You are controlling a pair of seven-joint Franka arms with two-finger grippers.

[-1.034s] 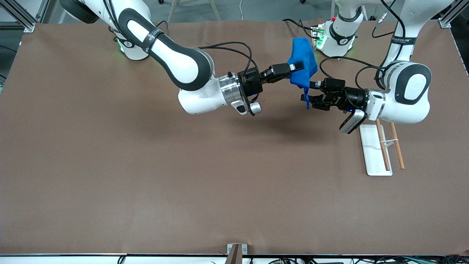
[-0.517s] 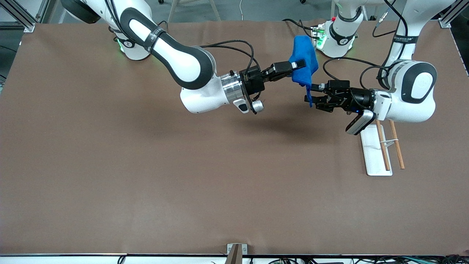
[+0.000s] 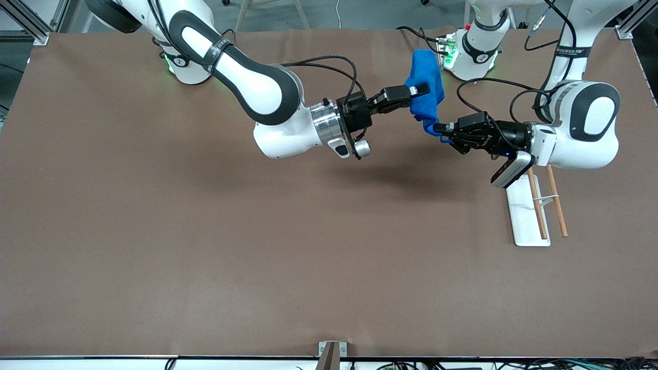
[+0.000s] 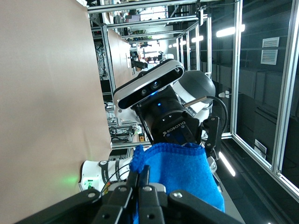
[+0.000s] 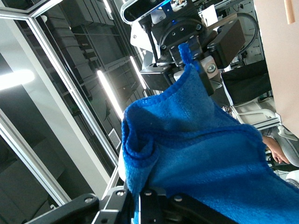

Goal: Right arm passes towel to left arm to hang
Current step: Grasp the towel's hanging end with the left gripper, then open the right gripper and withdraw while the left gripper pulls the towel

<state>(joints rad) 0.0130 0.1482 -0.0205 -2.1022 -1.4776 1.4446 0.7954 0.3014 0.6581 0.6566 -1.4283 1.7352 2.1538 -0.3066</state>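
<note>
Both grippers are shut on the towel [image 3: 428, 89]. Next, my right gripper opens and moves away before my left gripper takes the towel to the wooden rods [image 3: 547, 202].
The bright blue towel [image 3: 425, 87] hangs in the air over the table between the two arms' bases. My right gripper [image 3: 420, 90] is shut on its upper part; the right wrist view shows the cloth [image 5: 201, 154] pinched between my right gripper's [image 5: 140, 198] jaws. My left gripper [image 3: 438, 128] is shut on the towel's lower corner. The left wrist view shows that gripper [image 4: 142, 177] closed on the hem of the towel [image 4: 182, 172]. The corner loop [image 5: 184, 50] sticks out at the left gripper [image 5: 189, 63] in the right wrist view.
A flat white stand [image 3: 520, 216] with two wooden rods [image 3: 538, 208] lies on the brown table [image 3: 205, 231] under the left arm's elbow, toward the left arm's end. The two green-lit bases [image 3: 180, 64] stand along the table's edge farthest from the front camera.
My left gripper has shut on the towel's hanging lower corner; it stood open around it before. The left arm has shifted a little toward its own end. The right gripper keeps its hold.
</note>
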